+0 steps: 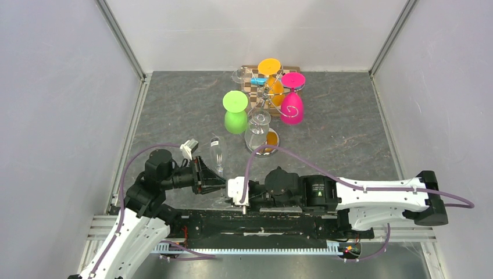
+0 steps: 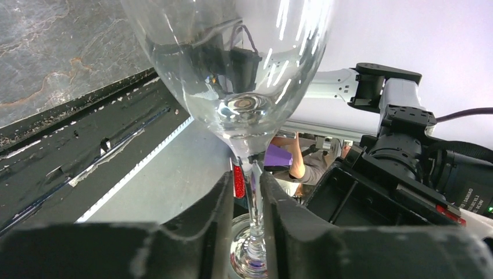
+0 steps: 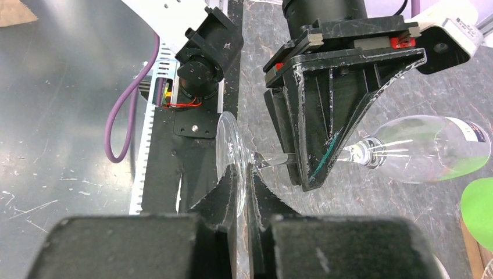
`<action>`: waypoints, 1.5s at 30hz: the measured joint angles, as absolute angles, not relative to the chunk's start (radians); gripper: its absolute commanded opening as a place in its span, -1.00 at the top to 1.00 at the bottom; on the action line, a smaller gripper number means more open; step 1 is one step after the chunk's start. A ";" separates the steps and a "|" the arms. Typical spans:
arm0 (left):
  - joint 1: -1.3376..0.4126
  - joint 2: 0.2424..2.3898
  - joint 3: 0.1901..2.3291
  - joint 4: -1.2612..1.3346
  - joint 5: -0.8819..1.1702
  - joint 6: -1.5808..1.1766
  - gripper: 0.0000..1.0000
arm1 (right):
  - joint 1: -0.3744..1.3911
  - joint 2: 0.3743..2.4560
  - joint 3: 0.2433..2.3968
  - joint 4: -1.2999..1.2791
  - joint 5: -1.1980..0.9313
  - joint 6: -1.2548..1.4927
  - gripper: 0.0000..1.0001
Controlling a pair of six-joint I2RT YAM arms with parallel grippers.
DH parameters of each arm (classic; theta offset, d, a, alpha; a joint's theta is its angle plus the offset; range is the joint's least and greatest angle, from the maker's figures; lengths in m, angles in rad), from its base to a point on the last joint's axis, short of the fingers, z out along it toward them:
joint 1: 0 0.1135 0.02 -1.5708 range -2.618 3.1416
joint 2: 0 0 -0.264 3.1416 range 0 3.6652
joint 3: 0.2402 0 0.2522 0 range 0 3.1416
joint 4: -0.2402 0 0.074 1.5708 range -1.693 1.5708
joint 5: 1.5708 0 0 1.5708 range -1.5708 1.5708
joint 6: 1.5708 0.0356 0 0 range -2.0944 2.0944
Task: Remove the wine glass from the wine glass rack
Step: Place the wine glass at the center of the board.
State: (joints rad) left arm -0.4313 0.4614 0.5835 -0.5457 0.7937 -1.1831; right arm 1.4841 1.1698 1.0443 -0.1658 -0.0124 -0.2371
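Note:
My right gripper is pinching the wine glass's foot (image 3: 228, 140), and the bowl faces away. My left gripper should turn the bowl's rim (image 1: 217, 140) around so that my right gripper can take it.
A clear wine glass (image 1: 217, 152) is held off the rack, lying roughly level above the near table edge. My left gripper (image 1: 216, 181) is shut on its stem (image 2: 254, 197), with the bowl (image 2: 232, 58) looming above the fingers (image 2: 212, 232). My right gripper (image 1: 234, 193) is shut on the rim of the glass's round foot (image 3: 228, 152); the right wrist view shows the left gripper (image 3: 325, 116) clamping the stem and the bowl (image 3: 424, 148) beyond it. The chrome wine glass rack (image 1: 265, 99) stands at the back with its round base (image 1: 263, 142).
On the rack hang a green glass (image 1: 235, 111), a pink glass (image 1: 292, 104), an orange glass (image 1: 272, 81) and a clear glass (image 1: 257, 125). A checkered board (image 1: 251, 81) lies behind it. Grey walls enclose the table; the black arm rail (image 1: 261, 224) runs along the near edge.

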 measured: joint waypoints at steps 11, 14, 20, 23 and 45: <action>-0.431 0.459 0.569 -0.517 0.801 -1.197 0.95 | 1.509 1.200 1.058 -0.183 0.040 -0.251 0.90; -0.429 0.448 0.567 -0.517 0.802 -1.197 0.95 | 1.510 1.204 1.064 -0.189 0.038 -0.251 0.51; -0.429 0.438 0.566 -0.542 0.816 -1.185 0.95 | 1.512 1.193 1.102 -0.191 0.034 -0.242 -0.20; -0.429 0.438 0.566 -0.569 0.822 -1.156 0.95 | 1.513 1.164 1.121 -0.214 0.028 -0.225 -0.28; -0.621 0.651 0.736 -0.870 0.928 -0.554 0.95 | 1.380 0.927 1.162 -0.540 0.161 0.090 -0.32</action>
State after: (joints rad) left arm -0.6209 0.6506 0.7364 -0.8696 0.9283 -0.5545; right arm 1.3800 0.9268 1.1622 -0.5396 0.1608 0.0902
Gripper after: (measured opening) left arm 0.144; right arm 0.658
